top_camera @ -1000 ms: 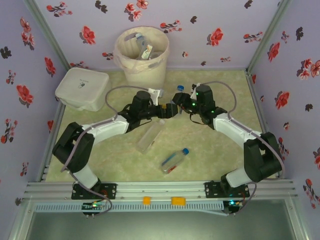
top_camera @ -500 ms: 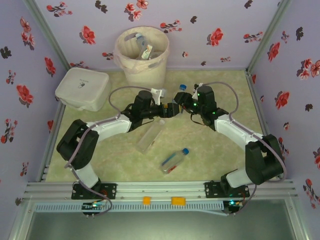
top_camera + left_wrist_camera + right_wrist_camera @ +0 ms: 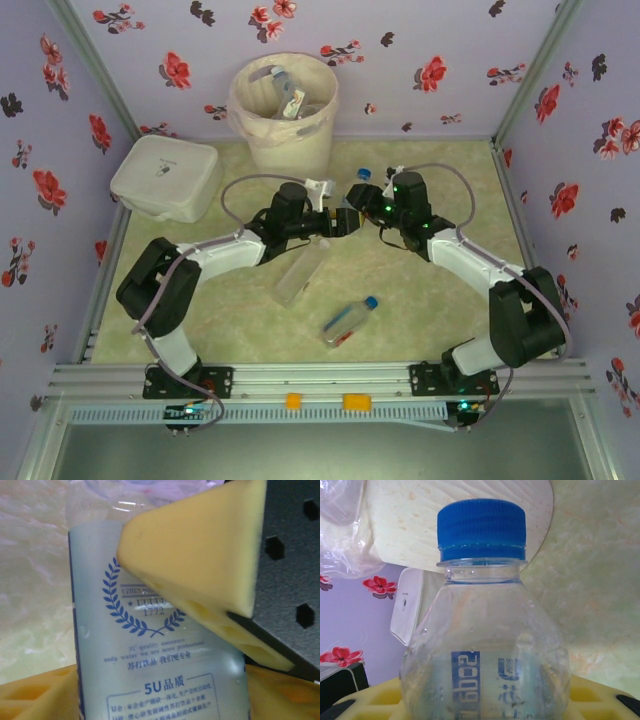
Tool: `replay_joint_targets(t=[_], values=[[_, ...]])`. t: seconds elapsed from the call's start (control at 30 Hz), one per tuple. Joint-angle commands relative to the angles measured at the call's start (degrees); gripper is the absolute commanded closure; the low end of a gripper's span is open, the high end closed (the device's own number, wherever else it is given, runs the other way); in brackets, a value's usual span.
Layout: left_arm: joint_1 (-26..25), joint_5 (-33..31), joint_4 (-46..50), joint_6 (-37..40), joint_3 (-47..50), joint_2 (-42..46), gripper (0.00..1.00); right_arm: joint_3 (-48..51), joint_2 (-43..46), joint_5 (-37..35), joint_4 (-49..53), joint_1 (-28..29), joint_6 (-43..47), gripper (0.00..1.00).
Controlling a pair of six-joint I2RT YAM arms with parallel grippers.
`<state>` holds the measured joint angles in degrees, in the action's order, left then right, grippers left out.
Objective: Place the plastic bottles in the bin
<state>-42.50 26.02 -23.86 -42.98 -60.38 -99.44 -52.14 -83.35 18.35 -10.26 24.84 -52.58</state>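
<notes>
Both of the robot's grippers hold the bottle (image 3: 357,184), and the bin (image 3: 285,112) is closer to the left gripper, so the right gripper should open and move back before the left gripper lifts the bottle.
A clear plastic bottle (image 3: 352,200) with a blue cap (image 3: 481,529) is held above the mat between both arms. My right gripper (image 3: 485,700) is shut on its body, cap pointing away toward the bin (image 3: 284,105). My left gripper (image 3: 160,700) has its yellow pads against both sides of the same bottle's labelled part (image 3: 150,645), and the right gripper's pad (image 3: 200,565) shows just beyond. In the top view the left gripper (image 3: 335,222) meets the right gripper (image 3: 358,207) mid-table. The cream bin holds several bottles (image 3: 285,95).
Two more bottles lie on the mat: a clear one (image 3: 300,270) just under the left arm and a blue-capped one (image 3: 350,318) nearer the front. A flat white box (image 3: 165,177) sits at the back left. Floral walls enclose the table.
The left arm has reached a little further right toward the right gripper, and its jaws have narrowed onto the bottle. The right gripper keeps its hold, almost still.
</notes>
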Motion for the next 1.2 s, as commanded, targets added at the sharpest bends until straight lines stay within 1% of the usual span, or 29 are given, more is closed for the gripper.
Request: replay_joint_targets(t=[0.0, 0.13, 0.17, 0.27, 0.4, 0.5, 0.57, 0.63, 0.77, 0.8, 0.87, 0.97, 1.03, 1.17], values=[[-0.2, 0.5, -0.7, 0.7, -0.7, -1.6, 0.34, -1.9, -0.3, 0.2, -2.0, 0.5, -0.7, 0.49], [0.0, 0.2, -0.4, 1.1, -0.4, -0.8, 0.45, -1.9, -0.2, -0.2, -2.1, 0.5, -0.4, 0.39], [0.0, 0.1, -0.2, 1.6, -0.2, -0.5, 0.49, -2.2, -0.2, -0.2, -2.0, 0.4, -0.2, 0.33], [0.9, -0.4, 1.1, 2.3, 0.3, 0.9, 0.49, -4.2, 1.0, -2.0, 1.3, 0.0, 2.0, 0.01], [2.6, -1.5, 4.0, 4.2, 0.8, 3.8, 0.51, -7.8, 4.3, -7.5, 10.3, -1.0, 8.0, 0.0], [4.0, -2.4, 7.3, 6.8, -0.2, 5.7, 0.56, -9.3, 7.3, -12.2, 15.3, -1.8, 12.2, 0.0], [5.0, -2.7, 10.7, 9.1, -2.0, 6.8, 0.64, -9.4, 9.3, -15.9, 17.7, -2.1, 14.3, 0.0], [6.0, -2.7, 14.7, 12.2, -4.3, 8.0, 0.74, -9.3, 11.5, -19.3, 19.9, -2.0, 16.2, 0.0], [7.4, -4.0, 25.5, 20.7, -13.1, 9.6, 1.0, -7.0, 15.3, -25.6, 21.6, -2.1, 17.9, 0.0], [7.7, -5.3, 29.3, 22.8, -16.3, 9.5, 1.0, -6.1, 16.3, -26.7, 21.5, -2.1, 17.9, 0.0], [8.4, -8.2, 33.9, 26.4, -21.3, 9.2, 1.0, -4.4, 18.3, -26.7, 20.2, -2.2, 18.3, 0.0], [9.5, -10.1, 36.8, 30.4, -27.3, 8.4, 1.0, -1.2, 20.5, -25.9, 17.2, -2.2, 17.5, 0.0], [10.5, -11.1, 39.1, 32.5, -32.4, 6.8, 1.0, 1.0, 21.2, -24.4, 14.9, -2.1, 15.6, 0.0], [12.4, -14.1, 42.4, 36.8, -41.3, 3.6, 1.0, 6.5, 21.6, -18.5, 7.1, -1.9, 10.5, 0.0]])
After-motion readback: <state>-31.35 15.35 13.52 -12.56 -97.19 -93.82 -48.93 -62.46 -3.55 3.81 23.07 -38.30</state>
